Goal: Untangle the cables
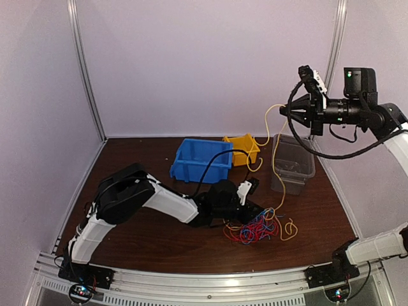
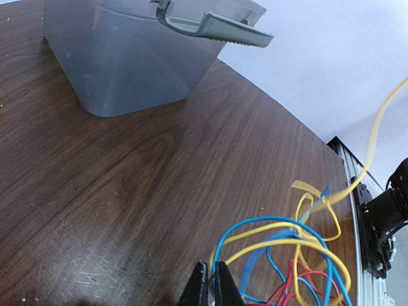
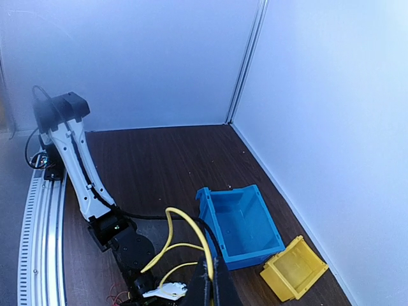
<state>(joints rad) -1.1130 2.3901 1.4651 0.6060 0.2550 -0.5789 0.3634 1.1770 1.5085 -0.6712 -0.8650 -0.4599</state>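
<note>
Next, I open my left gripper, which is pinning yellow and blue loops point(image 2: 223, 245) at the pile's edge, while my right gripper holds up the yellow cable point(image 1: 274, 157), whose other end is still in the pile.
A tangle of thin yellow, red and blue cables point(image 1: 257, 227) lies on the brown table at the front right. My left gripper point(image 1: 237, 224) is low at the pile's left edge; in the left wrist view it point(image 2: 211, 280) is shut on strands at the edge of the cable pile point(image 2: 299, 255). My right gripper point(image 1: 282, 112) is high above the table, shut on a yellow cable point(image 1: 275, 159) that hangs slack down to the pile. In the right wrist view the gripper point(image 3: 211, 275) pinches the yellow cable point(image 3: 191, 229).
A blue bin point(image 1: 201, 159) and a smaller yellow bin point(image 1: 243, 148) stand at the back middle. A clear grey container point(image 1: 292, 164) stands at the right, close to the hanging cable. It fills the upper left of the left wrist view point(image 2: 127, 57). White walls enclose the table.
</note>
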